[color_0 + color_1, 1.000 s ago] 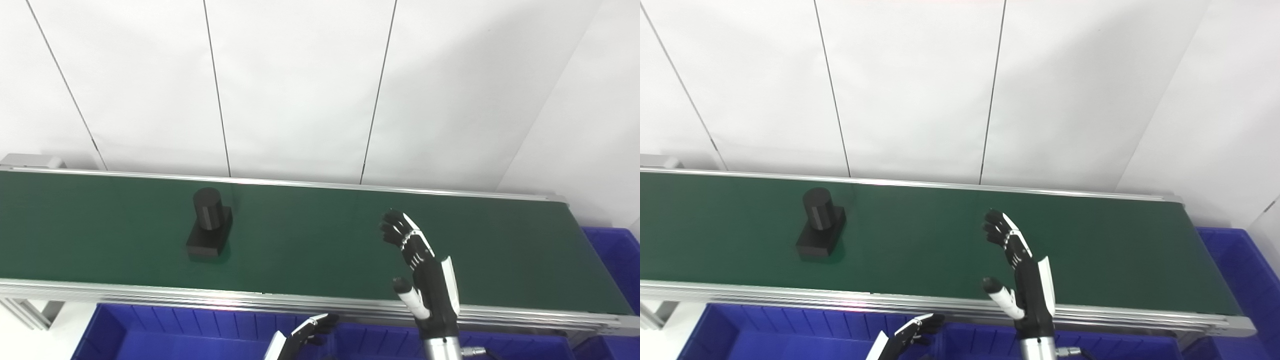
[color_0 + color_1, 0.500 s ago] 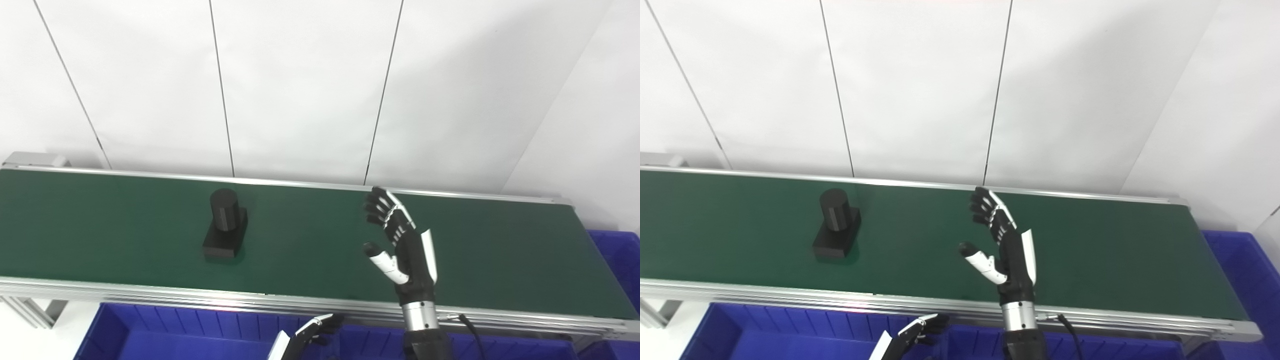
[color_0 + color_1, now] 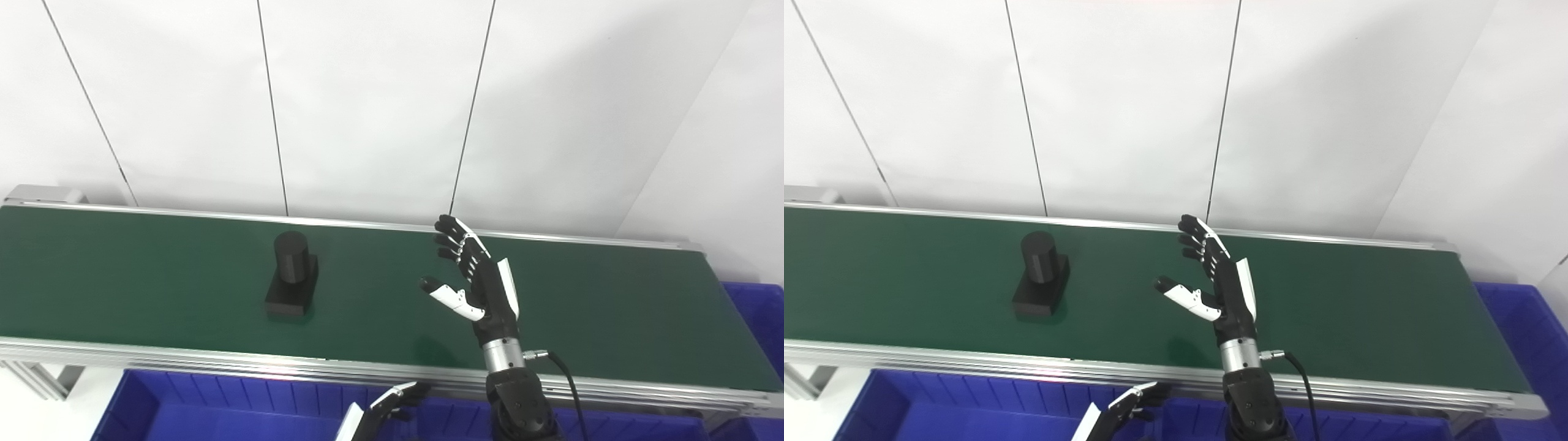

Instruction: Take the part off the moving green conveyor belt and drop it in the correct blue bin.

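Note:
The cylinder stands up from the oblong base (image 3: 291, 297) in one matching black shape, so the oblong base will move with the cylinder when I lift it.
A black part (image 3: 293, 275), a cylinder standing on an oblong base, rides the green conveyor belt (image 3: 153, 288) left of centre. My right hand (image 3: 474, 278) is open and raised over the belt, fingers spread, thumb pointing left, well to the right of the part and apart from it. My left hand (image 3: 383, 410) shows only in part at the bottom edge, below the belt's near rail, over the near blue bin (image 3: 214, 413); its fingers look loosely curled and hold nothing that I can see. The same scene shows in the right eye view, with the part (image 3: 1041, 283) and right hand (image 3: 1213, 275).
A second blue bin (image 3: 756, 318) stands past the belt's right end. Aluminium rails (image 3: 184, 361) run along the belt's near and far edges. A white panelled wall (image 3: 367, 110) stands right behind the belt.
The part has ridden to the right along the belt. My right hand has risen and moved left and farther over the belt, staying open. The left hand has barely moved.

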You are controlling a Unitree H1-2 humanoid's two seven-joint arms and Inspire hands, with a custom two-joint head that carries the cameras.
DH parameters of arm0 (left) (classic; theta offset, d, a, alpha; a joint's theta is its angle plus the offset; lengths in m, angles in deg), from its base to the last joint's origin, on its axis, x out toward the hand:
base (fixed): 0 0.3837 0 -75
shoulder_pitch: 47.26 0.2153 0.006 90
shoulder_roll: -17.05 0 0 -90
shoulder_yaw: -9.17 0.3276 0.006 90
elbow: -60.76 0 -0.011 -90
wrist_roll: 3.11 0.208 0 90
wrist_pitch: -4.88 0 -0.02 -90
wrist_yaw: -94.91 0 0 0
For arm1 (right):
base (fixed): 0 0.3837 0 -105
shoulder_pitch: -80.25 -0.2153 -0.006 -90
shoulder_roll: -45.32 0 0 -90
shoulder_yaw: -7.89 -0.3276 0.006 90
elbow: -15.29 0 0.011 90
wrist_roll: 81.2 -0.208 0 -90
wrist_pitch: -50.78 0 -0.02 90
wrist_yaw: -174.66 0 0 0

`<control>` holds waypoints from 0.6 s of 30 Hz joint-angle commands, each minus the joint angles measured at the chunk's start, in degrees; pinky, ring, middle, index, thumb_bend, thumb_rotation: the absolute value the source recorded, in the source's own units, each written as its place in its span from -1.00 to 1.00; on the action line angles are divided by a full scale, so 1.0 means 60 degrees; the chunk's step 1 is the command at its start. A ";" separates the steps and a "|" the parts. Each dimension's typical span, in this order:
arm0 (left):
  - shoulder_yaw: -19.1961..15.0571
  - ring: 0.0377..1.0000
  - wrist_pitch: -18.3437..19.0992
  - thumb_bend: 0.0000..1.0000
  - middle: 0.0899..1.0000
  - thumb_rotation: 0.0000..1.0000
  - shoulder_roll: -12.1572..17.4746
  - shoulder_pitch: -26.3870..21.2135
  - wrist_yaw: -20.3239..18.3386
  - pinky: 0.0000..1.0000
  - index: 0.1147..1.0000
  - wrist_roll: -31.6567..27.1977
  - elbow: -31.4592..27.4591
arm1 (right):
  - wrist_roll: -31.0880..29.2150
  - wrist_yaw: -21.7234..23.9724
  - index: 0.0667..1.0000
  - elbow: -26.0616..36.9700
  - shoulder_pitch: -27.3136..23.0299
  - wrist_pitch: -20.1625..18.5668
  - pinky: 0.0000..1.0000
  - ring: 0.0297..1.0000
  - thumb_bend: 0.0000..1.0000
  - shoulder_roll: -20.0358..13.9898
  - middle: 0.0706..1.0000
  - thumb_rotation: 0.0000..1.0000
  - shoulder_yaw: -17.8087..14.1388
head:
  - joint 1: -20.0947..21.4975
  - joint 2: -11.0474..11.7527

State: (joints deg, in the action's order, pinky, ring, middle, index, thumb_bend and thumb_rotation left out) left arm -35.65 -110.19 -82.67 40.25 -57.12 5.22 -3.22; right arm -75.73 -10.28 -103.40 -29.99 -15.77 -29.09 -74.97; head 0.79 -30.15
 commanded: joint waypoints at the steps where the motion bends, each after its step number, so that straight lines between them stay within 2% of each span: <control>1: -0.0024 0.53 -0.0308 0.63 0.54 0.93 -0.0042 -0.0030 0.0061 0.39 0.51 0.0068 -0.0347 | 0.0109 -0.0012 0.71 -0.0015 -0.0523 0.0013 0.50 0.59 0.88 0.0116 0.65 0.01 -0.0056 | 0.0169 -0.0132; 9: 0.0102 0.53 -0.0308 0.61 0.54 0.95 -0.0059 -0.0068 0.0158 0.39 0.52 0.0086 -0.0409 | 0.0219 -0.0005 0.70 -0.0699 -0.0996 0.0008 0.45 0.57 0.88 0.0115 0.70 -0.06 -0.0122 | 0.0491 -0.0237; 18: 0.0097 0.54 -0.0308 0.63 0.55 0.99 -0.0046 0.0030 0.0086 0.41 0.53 0.0057 -0.0544 | 0.1013 -0.0172 0.73 -0.1490 -0.1669 -0.0022 0.45 0.60 0.88 -0.0156 0.71 -0.03 0.0045 | 0.0552 -0.0215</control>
State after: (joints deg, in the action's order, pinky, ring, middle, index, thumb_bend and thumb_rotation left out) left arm -35.18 -110.19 -82.64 40.52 -57.10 5.22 -4.34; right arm -70.41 -10.84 -113.16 -36.94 -16.75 -29.70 -74.82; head 4.13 -31.46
